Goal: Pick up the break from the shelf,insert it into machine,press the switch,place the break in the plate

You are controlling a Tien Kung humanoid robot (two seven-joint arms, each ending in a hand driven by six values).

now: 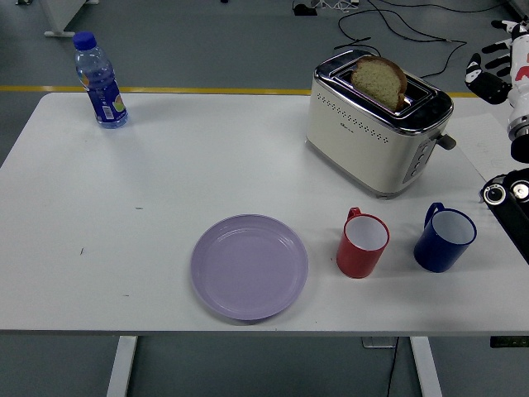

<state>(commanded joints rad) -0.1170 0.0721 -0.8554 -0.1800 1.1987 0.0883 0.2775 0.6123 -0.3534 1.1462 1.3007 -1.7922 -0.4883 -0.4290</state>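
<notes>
The slice of bread (379, 83) will come out in one piece and stay flat when I lift it, because the exposed top (383, 69) stands straight above the slot.
A slice of bread (379, 80) stands upright in a slot of the cream and chrome toaster (372, 136) at the table's back right, its top sticking out. The toaster's lever (445, 141) shows on its right end. A lilac plate (249, 265) lies near the front middle, with nothing on it. My right hand (496, 70) is at the picture's right edge, well to the right of the toaster, fingers spread and holding nothing. The left arm is out of view.
A red mug (362, 243) and a blue mug (444, 237) stand in front of the toaster. A water bottle (99, 80) stands at the back left corner. Cables lie on the floor behind the table.
</notes>
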